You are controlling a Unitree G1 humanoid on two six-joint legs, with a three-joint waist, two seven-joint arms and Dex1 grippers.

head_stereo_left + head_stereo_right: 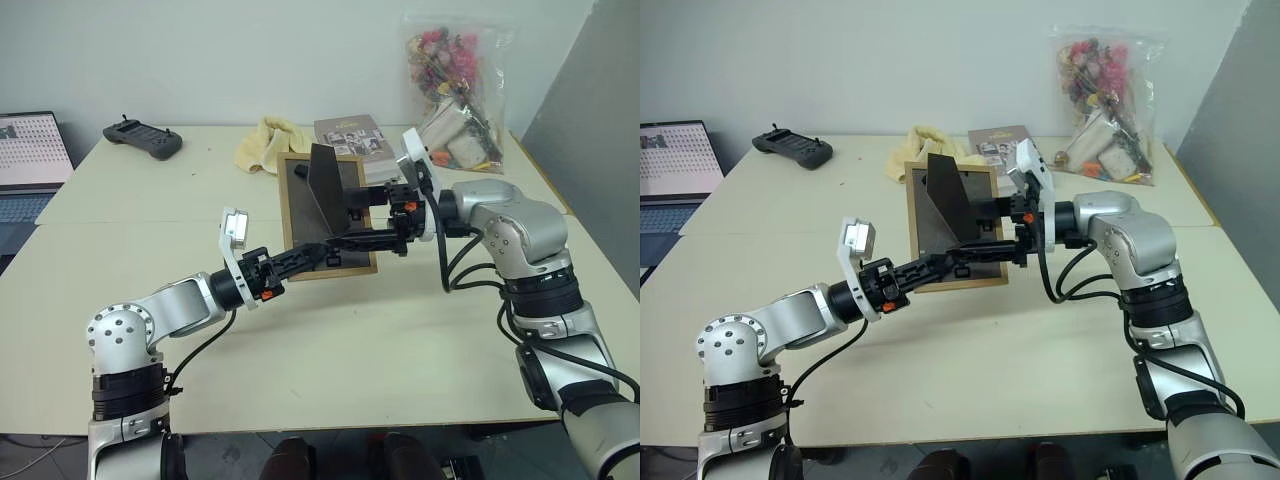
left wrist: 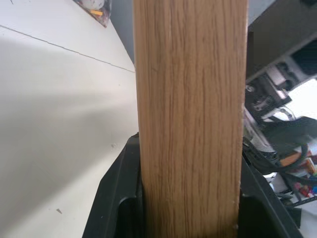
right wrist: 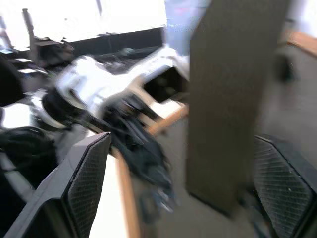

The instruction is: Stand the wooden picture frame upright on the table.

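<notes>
The frame's back panel faces up with the stand swung out [image 1: 325, 188], so the robot's right gripper should leave the stand and grip the frame's side edge before turning the frame upright.
The wooden picture frame [image 1: 300, 205] is over the middle of the table [image 1: 350, 350], dark back panel facing up, with its easel stand [image 1: 325, 185] swung out and sticking up. My left gripper [image 1: 322, 254] is shut on the frame's near edge; in the left wrist view the light-wood edge [image 2: 190, 119] sits between the black fingers [image 2: 116, 198]. My right gripper [image 1: 352, 220] reaches in from the right and is open. Its fingers [image 3: 89, 183] stand apart on either side of the stand [image 3: 228, 99], not touching it.
A grey book [image 1: 350, 135] and a yellow cloth [image 1: 262, 145] lie just behind the frame. A clear bag of dried flowers [image 1: 455, 90] stands at the back right. A black controller [image 1: 143, 138] and a laptop [image 1: 30, 160] are at the back left.
</notes>
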